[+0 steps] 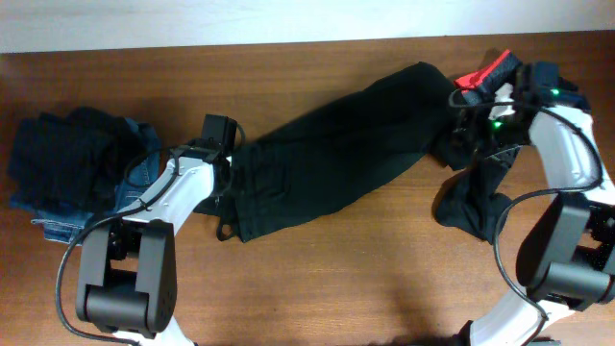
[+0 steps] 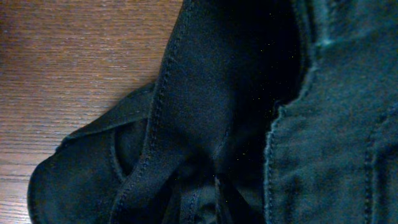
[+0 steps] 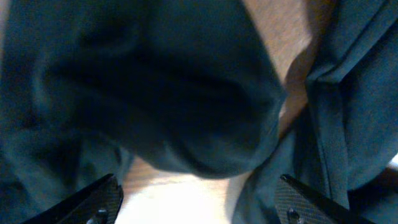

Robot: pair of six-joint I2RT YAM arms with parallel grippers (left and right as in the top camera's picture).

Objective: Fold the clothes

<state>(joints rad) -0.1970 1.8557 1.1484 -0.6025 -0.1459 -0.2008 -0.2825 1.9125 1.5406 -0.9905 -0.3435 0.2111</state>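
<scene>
The large black garment's far end (image 1: 434, 101) is outside my right gripper's open fingers, so I should go back over its loose edge (image 1: 448, 144) and pinch it before I lift.
A large black garment (image 1: 336, 154) lies stretched diagonally across the table, with a cord loop (image 1: 226, 231) at its lower-left end. My left gripper (image 1: 227, 163) is at that end. The left wrist view shows black seamed fabric (image 2: 205, 112) gathered toward the bottom centre, and the fingers are hidden in it. My right gripper (image 1: 478, 113) is at the garment's upper-right end. In the right wrist view it is open (image 3: 202, 205) over bare table, with black cloth (image 3: 180, 93) just ahead of it. A red-edged garment (image 1: 485, 72) lies beside it.
A pile of black cloth (image 1: 62, 149) on blue denim jeans (image 1: 135, 178) sits at the far left. Another black piece (image 1: 471, 207) lies at the right under the right arm. The wooden table (image 1: 365, 279) shows along the front.
</scene>
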